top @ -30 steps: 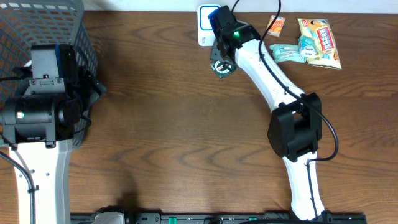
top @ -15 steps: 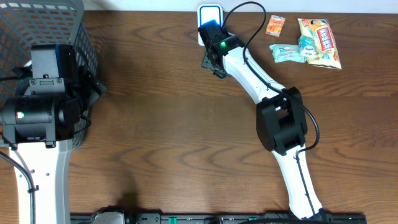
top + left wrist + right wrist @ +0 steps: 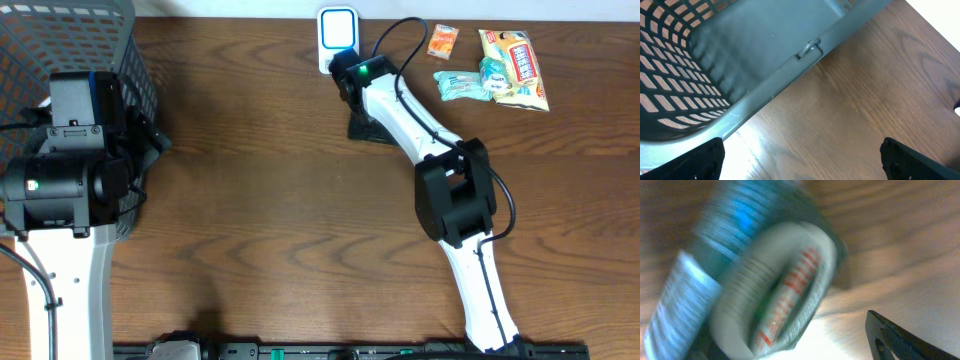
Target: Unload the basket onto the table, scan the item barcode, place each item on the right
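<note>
My right gripper needs to lay the item (image 3: 782, 287) flat and grip it squarely between both fingers before scanning, because it slants off-centre against one finger.
The item (image 3: 765, 280) is a blurred packet with blue, white and green print and red lettering, filling the left of the right wrist view. It lies against the left side of my right gripper (image 3: 795, 340), which is open, with a wide gap to the right finger (image 3: 890, 335). In the overhead view a dark flat shape (image 3: 368, 128) lies on the table under the right arm, just below the white scanner (image 3: 338, 28) with its blue screen. My left gripper (image 3: 802, 160) is open and empty over bare wood beside the basket.
A grey mesh basket (image 3: 60, 40) stands at the far left, its rim (image 3: 790, 75) close to the left gripper. Several snack packets (image 3: 500, 68) lie at the back right. The table is brown wood.
The right wrist has moved down toward the table and its jaws have widened. The item hung in the gripper a second ago; now a dark shape lies on the table. The left arm is unmoved.
</note>
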